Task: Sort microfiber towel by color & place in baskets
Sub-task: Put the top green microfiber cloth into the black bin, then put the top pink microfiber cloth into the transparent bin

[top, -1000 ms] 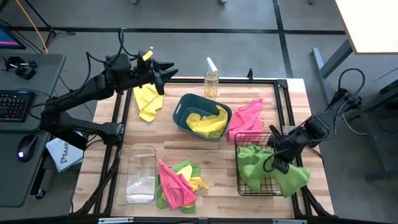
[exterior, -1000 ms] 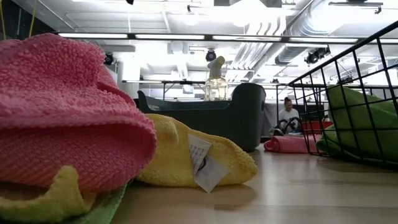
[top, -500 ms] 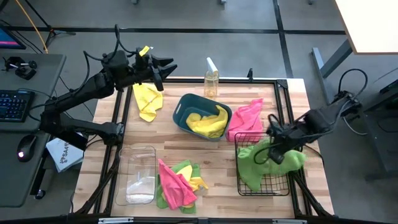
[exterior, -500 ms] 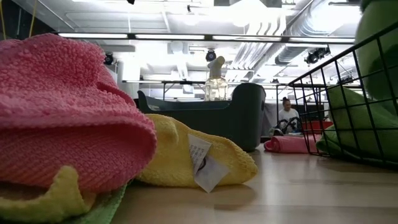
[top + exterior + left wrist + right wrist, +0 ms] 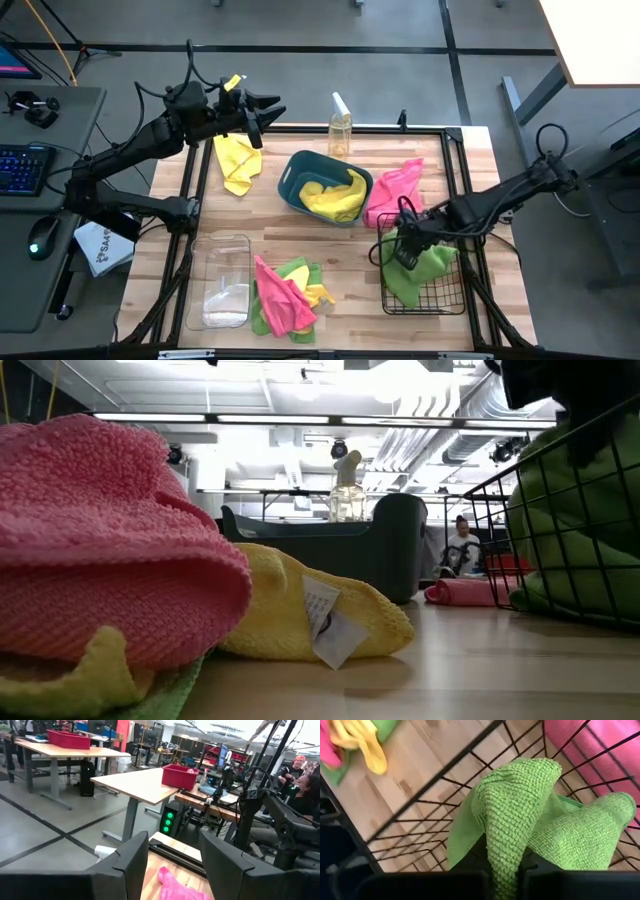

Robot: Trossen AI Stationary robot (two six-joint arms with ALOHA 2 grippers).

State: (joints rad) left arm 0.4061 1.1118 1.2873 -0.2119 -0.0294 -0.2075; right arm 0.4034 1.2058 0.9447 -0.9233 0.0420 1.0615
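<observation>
Next, I take the pink towel (image 5: pixel 399 188) with my right gripper and pass it to my left gripper, because the towel lies on the other side of the teal tub (image 5: pixel 304 178) from my left gripper.
My right gripper (image 5: pixel 404 247) hangs over the black wire-mesh basket (image 5: pixel 440 300), shut on a green towel (image 5: pixel 425 265) that covers only part of the basket; the low view shows the towel (image 5: pixel 570 530) behind the mesh. My left gripper (image 5: pixel 268 108) is open, raised above the table's far left corner, over a yellow towel (image 5: pixel 238 160) lying flat on the table. The teal tub (image 5: pixel 295 175) holds another yellow towel (image 5: pixel 335 197). A pink towel (image 5: pixel 393 190) lies between the tub and the basket. The clear tub (image 5: pixel 225 275) sits near left, beside a pile of pink, green and yellow towels (image 5: pixel 288 290). My right gripper pinches a bunched fold of the green towel (image 5: pixel 504 851) between its two fingers (image 5: pixel 470 881), coming from above and slanting toward the table's left. The towel hangs below the fingers, and its lower part rests inside the wire basket (image 5: pixel 420 822).
A clear spray bottle (image 5: pixel 340 128) stands at the far edge behind the teal tub. Bare wood shows between the pile and the basket (image 5: pixel 350 260). A monitor and keyboard sit on a desk to the left of the table. A person sits far back in the room (image 5: pixel 462 545).
My right gripper has moved down and toward the table's left, from over the basket's right part to over its middle. The green towel, which hung over the basket's near right corner, has been drawn into the basket. My left arm has risen slightly.
</observation>
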